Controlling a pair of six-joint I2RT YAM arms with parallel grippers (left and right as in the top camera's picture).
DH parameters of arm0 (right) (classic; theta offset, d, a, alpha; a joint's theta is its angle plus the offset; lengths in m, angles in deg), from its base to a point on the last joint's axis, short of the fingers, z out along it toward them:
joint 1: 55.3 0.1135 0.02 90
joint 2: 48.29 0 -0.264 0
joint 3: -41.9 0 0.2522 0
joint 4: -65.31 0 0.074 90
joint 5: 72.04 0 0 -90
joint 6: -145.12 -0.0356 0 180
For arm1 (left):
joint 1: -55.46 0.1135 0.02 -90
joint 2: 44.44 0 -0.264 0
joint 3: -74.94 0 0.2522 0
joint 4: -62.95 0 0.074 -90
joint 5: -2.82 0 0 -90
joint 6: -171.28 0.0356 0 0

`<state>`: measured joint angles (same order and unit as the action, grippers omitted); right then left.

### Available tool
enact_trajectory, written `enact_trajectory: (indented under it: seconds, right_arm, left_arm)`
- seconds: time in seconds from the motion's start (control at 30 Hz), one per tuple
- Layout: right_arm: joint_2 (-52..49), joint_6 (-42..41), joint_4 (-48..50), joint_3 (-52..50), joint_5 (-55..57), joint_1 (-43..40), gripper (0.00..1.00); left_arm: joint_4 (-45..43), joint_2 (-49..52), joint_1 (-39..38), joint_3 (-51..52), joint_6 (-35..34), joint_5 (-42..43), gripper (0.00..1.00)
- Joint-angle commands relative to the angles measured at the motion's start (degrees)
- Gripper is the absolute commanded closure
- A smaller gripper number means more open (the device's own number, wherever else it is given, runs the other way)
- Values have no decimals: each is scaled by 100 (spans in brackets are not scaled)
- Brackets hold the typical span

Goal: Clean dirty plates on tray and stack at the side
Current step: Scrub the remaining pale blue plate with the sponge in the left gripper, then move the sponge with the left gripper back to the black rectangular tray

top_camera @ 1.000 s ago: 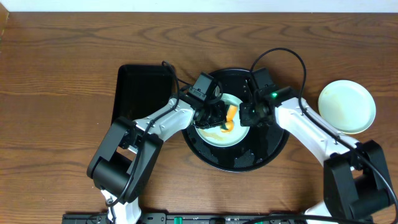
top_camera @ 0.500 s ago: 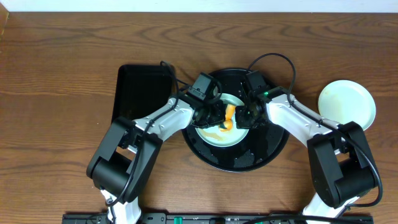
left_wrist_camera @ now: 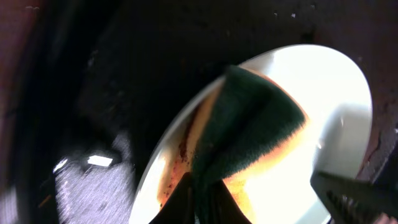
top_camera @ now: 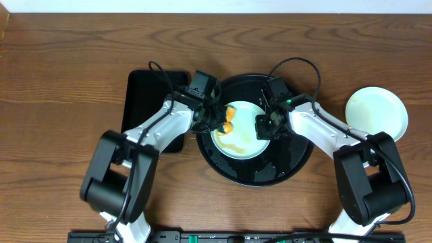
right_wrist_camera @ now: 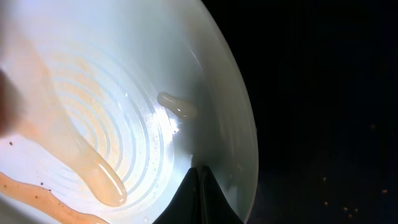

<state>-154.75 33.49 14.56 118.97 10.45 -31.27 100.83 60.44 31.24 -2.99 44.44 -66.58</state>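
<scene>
My right gripper's closed fingers rest inside the plate's rim. Next, I open them and pinch the plate's rim edge with them to keep the plate still.
One pale mint-blue dirty plate with brown smears lies in the round black tray. My left gripper is shut on a green-and-orange sponge and holds it above the plate's left part. The left wrist view shows the sponge in the air above the plate, pinched between my fingers. My right gripper is shut, its tips resting on the plate's right inner rim. The right wrist view shows these tips on the plate, with smears beside them. A pale plate sits on the bare wood at the right.
A smaller rectangular black tray lies left of the round tray, under my left arm. The round tray's dark floor shows in the left wrist view and in the right wrist view. Brown tabletop surrounds everything.
My left gripper has lifted the sponge from the plate's middle and carried it left. My right gripper came down onto the plate's rim and then stayed.
</scene>
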Motion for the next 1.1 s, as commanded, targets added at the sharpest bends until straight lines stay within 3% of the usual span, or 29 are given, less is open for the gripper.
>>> enact_trajectory:
  seconds: [0.0,0.17,0.3,0.4,0.53,0.77,0.93,1.07]
  right_arm:
    - [-188,50,-22,-31,61,37,99]
    - [105,111,92,-26,109,37,98]
    - [463,157,245,-9,149,35,94]
    - [758,160,293,-9,339,13,90]
    - [1045,157,291,-9,813,-90,78]
    - [879,155,173,-26,962,-247,77]
    - [549,153,122,-28,857,-219,77]
    - [317,155,129,-28,616,-221,78]
  left_arm:
    - [306,-763,72,33,382,-501,93]
    - [1268,-1648,81,35,385,-1781,93]
    - [1499,-2009,105,33,540,-2293,92]
    - [1665,-2107,278,35,553,-2302,92]
    - [1853,-2100,789,35,555,-2297,92]
    - [1775,-2017,1775,35,1172,-2256,92]
    - [1766,-1718,2017,35,1888,-1952,92]
    - [1777,-1368,2109,35,1926,-1884,92]
